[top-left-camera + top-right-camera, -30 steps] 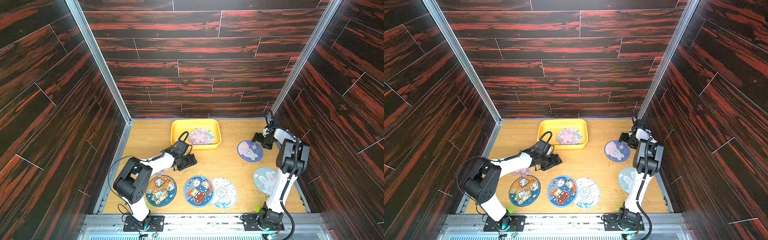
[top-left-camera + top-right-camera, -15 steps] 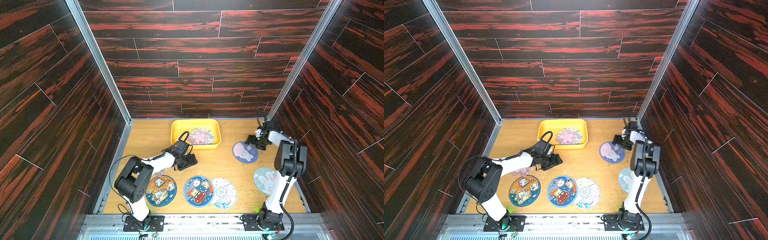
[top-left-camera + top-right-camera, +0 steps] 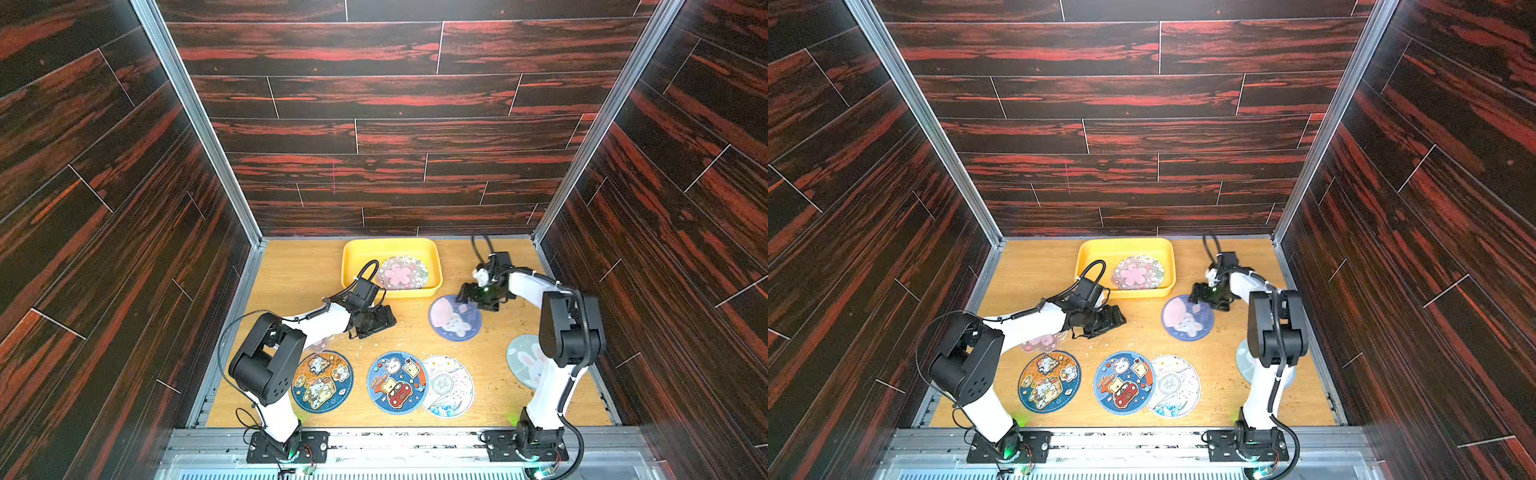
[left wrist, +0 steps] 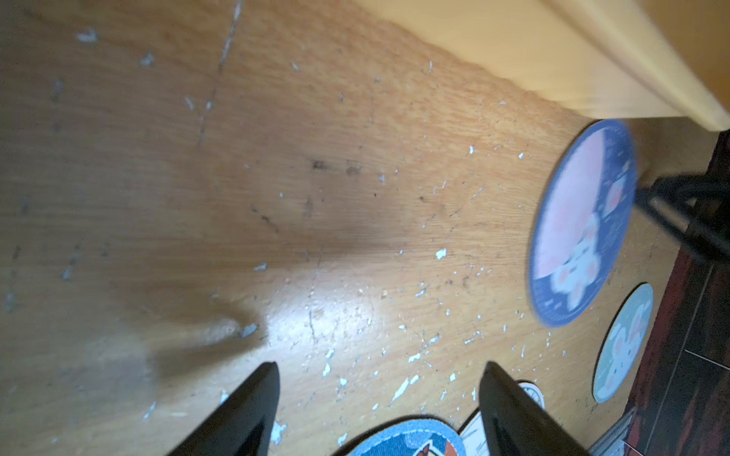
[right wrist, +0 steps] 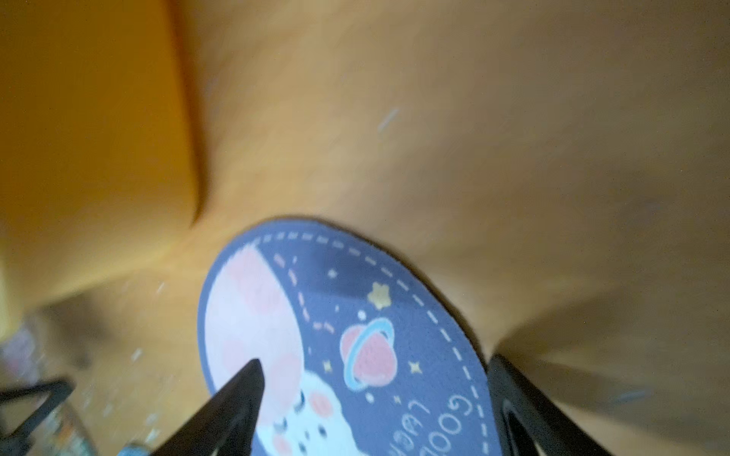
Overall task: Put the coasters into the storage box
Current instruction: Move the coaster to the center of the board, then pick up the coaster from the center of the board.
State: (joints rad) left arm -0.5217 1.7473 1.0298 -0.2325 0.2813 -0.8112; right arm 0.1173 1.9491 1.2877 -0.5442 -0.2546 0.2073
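Observation:
The purple coaster has clear floor (image 3: 412, 319) between it and my left gripper. My right gripper should keep pushing the coaster until it reaches my left gripper, then pinch the coaster's rim (image 5: 465, 355).
The yellow storage box (image 3: 388, 245) stands at the back with a pink blossom coaster (image 3: 401, 272) on a floral disc inside. A purple moon-and-rabbit coaster (image 3: 455, 318) lies just right of the box's near corner. My right gripper (image 3: 471, 297) is open at its far-right edge. In the right wrist view one fingertip (image 5: 253, 371) is over the print and the other stands just off the rim. My left gripper (image 3: 384, 320) is open, low over bare floor in front of the box, with nothing between its fingers (image 4: 268, 379).
Along the front lie an orange-blue cartoon coaster (image 3: 322, 382), a blue cartoon coaster (image 3: 397, 382) overlapping a white wave coaster (image 3: 451, 386), and a teal rabbit coaster (image 3: 525, 361) by the right arm. A pink blossom coaster (image 3: 1040, 343) peeks from under the left arm. Dark walls enclose the floor.
My right gripper has slid left toward the box, and the purple coaster has moved left with it. The left arm has stayed where it was.

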